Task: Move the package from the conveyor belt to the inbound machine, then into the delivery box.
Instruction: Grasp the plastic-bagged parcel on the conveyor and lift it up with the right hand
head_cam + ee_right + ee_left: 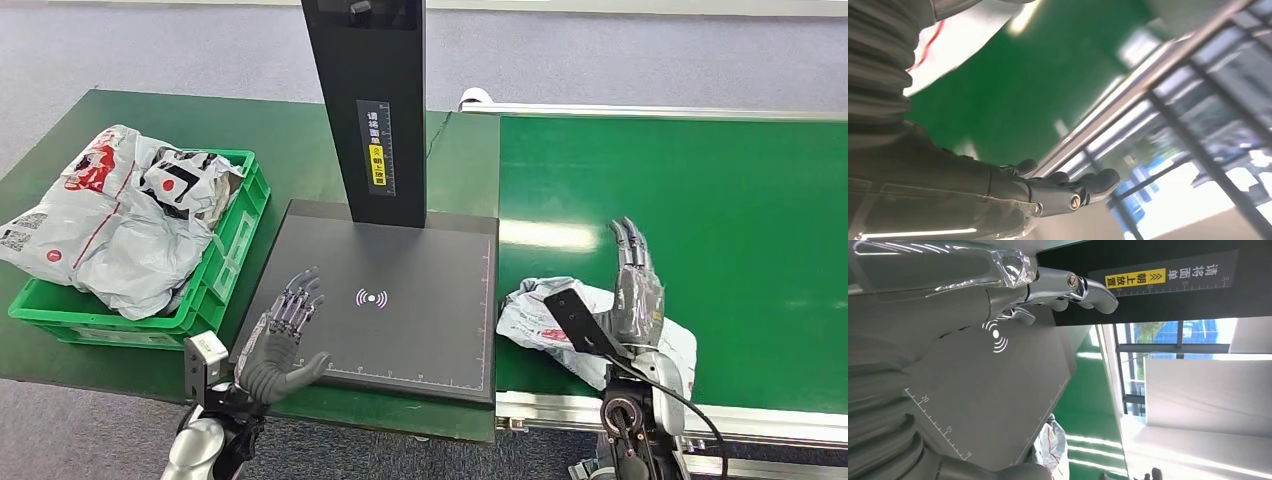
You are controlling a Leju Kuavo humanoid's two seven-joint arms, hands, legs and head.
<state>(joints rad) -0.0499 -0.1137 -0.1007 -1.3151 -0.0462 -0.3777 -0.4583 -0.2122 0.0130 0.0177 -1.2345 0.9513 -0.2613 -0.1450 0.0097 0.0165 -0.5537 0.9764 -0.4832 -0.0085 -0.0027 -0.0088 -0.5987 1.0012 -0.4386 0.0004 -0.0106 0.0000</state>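
Note:
The package point(585, 368) has slack wrinkles point(525, 314) along its crumpled end, so the package will bunch up in my right gripper and flop over past the gripper when I lift.
A crumpled white plastic package point(545, 315) with red print lies on the green conveyor belt point(720, 210), near its front edge; its edge also shows as the package point(1050, 445) and the package point(948, 45). My right hand point(635, 285) stands open over its right part, fingers straight and pointing away, holding nothing. The black inbound machine's flat pad point(400, 300) with a white signal mark lies left of the belt. My left hand point(285, 340) hovers open over the pad's front left corner, empty. The green delivery box point(225, 250) sits at the left.
The machine's black post point(370, 110) rises from the back of the pad, with a yellow label. Several grey and white parcels point(110, 210) are heaped in the green box. Grey floor lies beyond the table's front edge and at the back.

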